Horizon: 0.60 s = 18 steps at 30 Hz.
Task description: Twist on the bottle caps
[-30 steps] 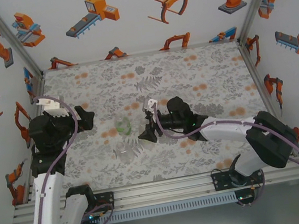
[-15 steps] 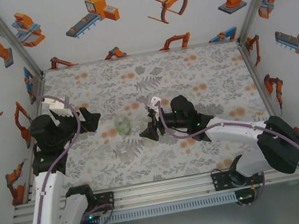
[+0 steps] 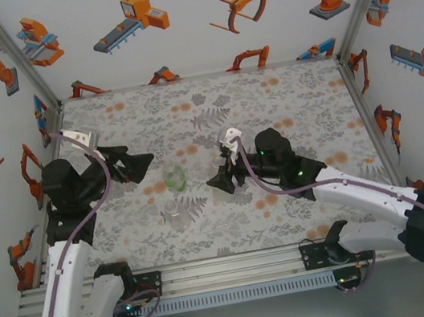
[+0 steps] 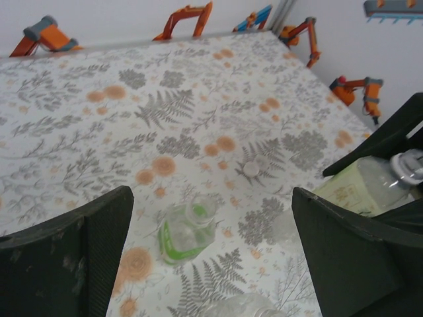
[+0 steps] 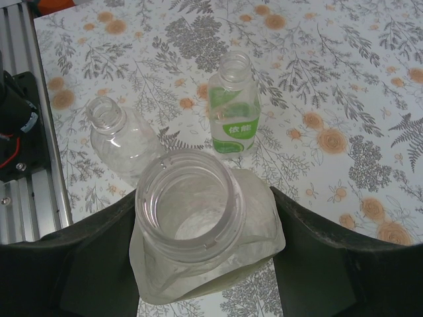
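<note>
I see the pale yellow bottle's lower end free below the fingers of my right gripper, so I keep moving my left gripper toward that end and close it there.
My right gripper (image 5: 201, 247) is shut on the pale yellow bottle (image 5: 198, 231), one finger on each side of its body. Its mouth faces the camera, open and with no cap on it. Beyond it the green-tinted bottle (image 5: 233, 112) and the colourless bottle (image 5: 119, 142) stand upright on the table, both uncapped. My left gripper (image 4: 211, 198) is wide open and empty, hovering above the green-tinted bottle (image 4: 187, 230). Two small white bottle caps (image 4: 251, 169) lie on the cloth past that bottle. In the top view the left gripper (image 3: 138, 164) sits left of the green-tinted bottle (image 3: 174, 177), and the right gripper (image 3: 222, 179) is to its right.
A flower-printed cloth (image 3: 285, 106) covers the table, with walls at the back and both sides. The aluminium rail (image 5: 26, 178) at the near edge lies in front of the colourless bottle (image 3: 175, 212).
The right arm has carried the pale yellow bottle a little right and away from the near edge. The left gripper has reached further right toward the green-tinted bottle, still open.
</note>
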Available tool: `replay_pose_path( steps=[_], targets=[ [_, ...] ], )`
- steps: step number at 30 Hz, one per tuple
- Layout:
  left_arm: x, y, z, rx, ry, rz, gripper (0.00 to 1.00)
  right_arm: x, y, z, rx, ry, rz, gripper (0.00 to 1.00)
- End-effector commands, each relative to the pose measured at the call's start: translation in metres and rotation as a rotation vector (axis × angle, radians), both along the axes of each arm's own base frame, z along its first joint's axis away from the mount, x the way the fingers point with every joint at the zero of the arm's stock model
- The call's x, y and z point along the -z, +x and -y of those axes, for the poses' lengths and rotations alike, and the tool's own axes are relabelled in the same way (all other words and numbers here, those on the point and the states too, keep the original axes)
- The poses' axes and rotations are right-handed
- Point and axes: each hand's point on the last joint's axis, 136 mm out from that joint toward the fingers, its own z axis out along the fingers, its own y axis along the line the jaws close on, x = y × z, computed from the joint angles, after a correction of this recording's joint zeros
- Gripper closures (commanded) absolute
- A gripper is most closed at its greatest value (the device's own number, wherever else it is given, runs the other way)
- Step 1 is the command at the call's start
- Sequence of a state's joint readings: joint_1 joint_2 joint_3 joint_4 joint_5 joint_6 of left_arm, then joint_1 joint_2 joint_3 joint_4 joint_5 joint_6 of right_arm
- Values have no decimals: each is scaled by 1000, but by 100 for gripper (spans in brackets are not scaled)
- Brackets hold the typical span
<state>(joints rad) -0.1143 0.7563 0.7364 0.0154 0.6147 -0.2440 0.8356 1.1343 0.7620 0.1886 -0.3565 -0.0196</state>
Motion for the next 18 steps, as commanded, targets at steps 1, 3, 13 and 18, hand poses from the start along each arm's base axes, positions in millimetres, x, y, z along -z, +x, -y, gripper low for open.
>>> replay_pose_path(
  steps=[1, 3, 13, 18],
  targets=[
    [-27, 2, 12, 49, -110, 72, 3, -9, 1, 2, 23, -9, -3, 76],
    [-33, 1, 22, 80, -112, 91, 3, -11, 0, 3, 33, 4, -21, 78],
    [-48, -27, 62, 252, -10, 184, 3, -36, -2, 4, 33, 4, -4, 80],
    [-46, -50, 71, 351, 17, 262, 3, -43, 1, 9, 73, -6, -24, 81]
  ],
)
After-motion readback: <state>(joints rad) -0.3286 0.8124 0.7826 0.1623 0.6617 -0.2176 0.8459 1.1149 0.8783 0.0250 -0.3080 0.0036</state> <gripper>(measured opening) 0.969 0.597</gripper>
